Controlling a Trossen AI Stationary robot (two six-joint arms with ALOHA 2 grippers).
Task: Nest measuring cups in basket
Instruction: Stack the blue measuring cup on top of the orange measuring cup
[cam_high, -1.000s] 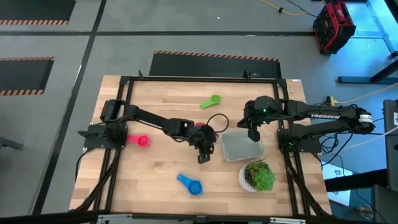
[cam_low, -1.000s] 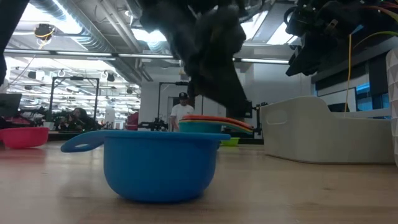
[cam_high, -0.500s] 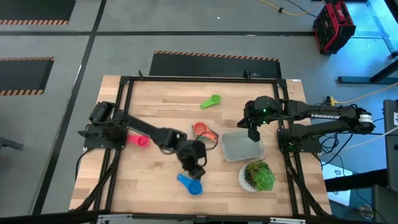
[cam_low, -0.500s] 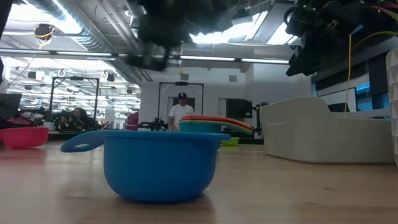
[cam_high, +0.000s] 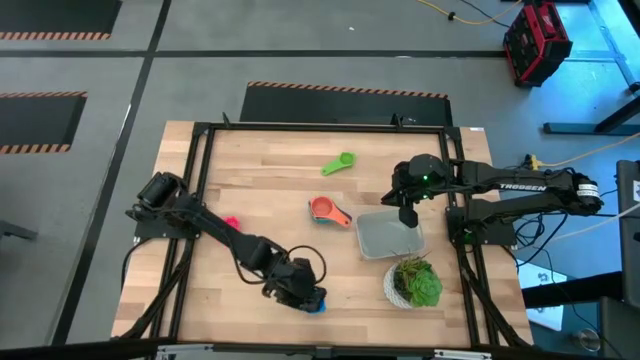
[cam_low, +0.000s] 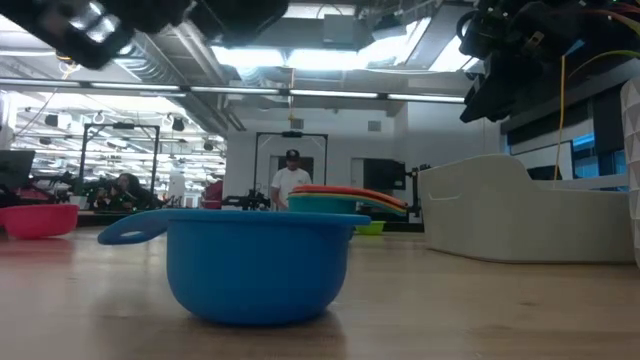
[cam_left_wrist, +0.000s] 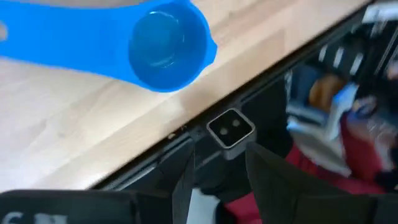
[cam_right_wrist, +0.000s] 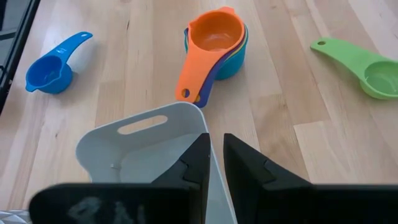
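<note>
The blue measuring cup (cam_low: 257, 268) is standing upright and clear of the stack. My left gripper should go down next to the cup's rim (cam_low: 182, 222) beside the cup's handle until the fingers are on both sides of the rim.
The blue measuring cup (cam_high: 317, 303) (cam_left_wrist: 168, 46) (cam_low: 255, 260) stands on its base near the table's near edge. My left gripper (cam_high: 303, 294) (cam_left_wrist: 219, 157) hovers over it, open, with nothing between the fingers. A nested stack of cups with an orange one on top (cam_high: 326, 211) (cam_right_wrist: 214, 40) rests on the table left of the light-gray basket (cam_high: 385, 240) (cam_right_wrist: 143, 155). A green cup (cam_high: 340, 163) lies toward the far edge. A pink cup (cam_high: 231, 222) is partly hidden by the left arm. My right gripper (cam_high: 408, 216) (cam_right_wrist: 215, 149) hangs slightly open over the basket's far end.
A round white pot with a green plant (cam_high: 412, 282) stands at the near right, just beside the basket. The table's black frame rail (cam_left_wrist: 230, 127) runs close below my left gripper. Bare wood lies between the stack and the blue cup.
My left gripper has swung from beside the nested stack toward the table's near edge, rolling its wrist, and now hangs over the blue cup. The stack, uncovered, stays where it was. The right arm has kept still.
</note>
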